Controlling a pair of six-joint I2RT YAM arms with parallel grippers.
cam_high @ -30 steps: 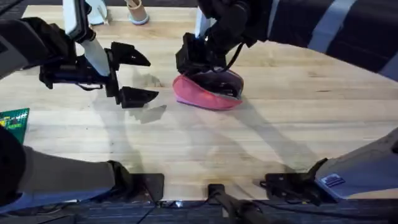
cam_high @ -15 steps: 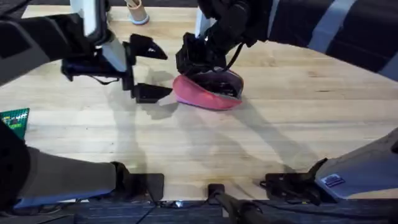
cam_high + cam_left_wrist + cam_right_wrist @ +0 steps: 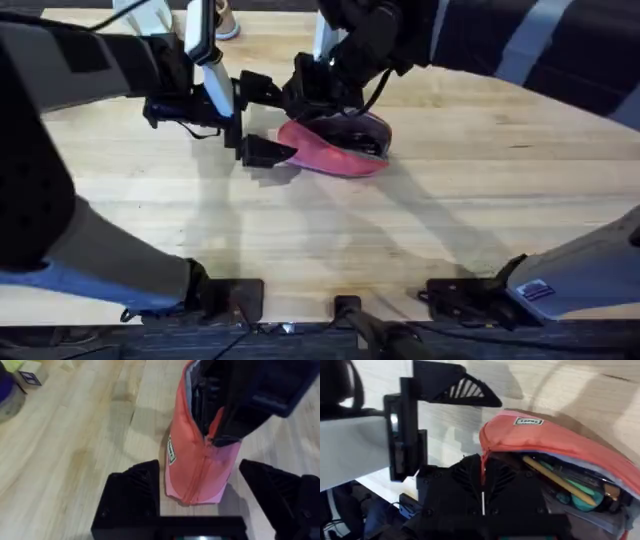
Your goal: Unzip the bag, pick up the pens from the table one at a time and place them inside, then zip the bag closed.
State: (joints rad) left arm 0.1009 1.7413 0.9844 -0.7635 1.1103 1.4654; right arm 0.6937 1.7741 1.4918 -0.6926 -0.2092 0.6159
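The pink bag's end (image 3: pixel 295 146) is puffing out on both sides of its seam (image 3: pixel 198 478), so I expect that end will go flat into a narrow fold when I squeeze it.
The pink bag (image 3: pixel 340 155) lies on the table (image 3: pixel 330 240) at centre back, its zipper partly open and grey lining showing (image 3: pixel 555 442). Inside it rests an orange pen (image 3: pixel 555 480) among teal items; the black pen I cannot make out. My right gripper (image 3: pixel 313 93) sits on top of the bag's left end, shut on the zipper pull (image 3: pixel 482 467). My left gripper (image 3: pixel 262 120) is open, and its black fingers (image 3: pixel 132 491) stand either side of that same end (image 3: pixel 200 475) without touching it.
A cup (image 3: pixel 222 22) and a white object (image 3: pixel 150 15) stand at the table's back edge. A small cube (image 3: pixel 31 372) and a dark round object (image 3: pixel 6 397) lie beyond the bag in the left wrist view. Bare wood stretches in front and to the right.
My left arm has swung right, bringing its open gripper up to the bag's left end. The right gripper and the bag have stayed in place.
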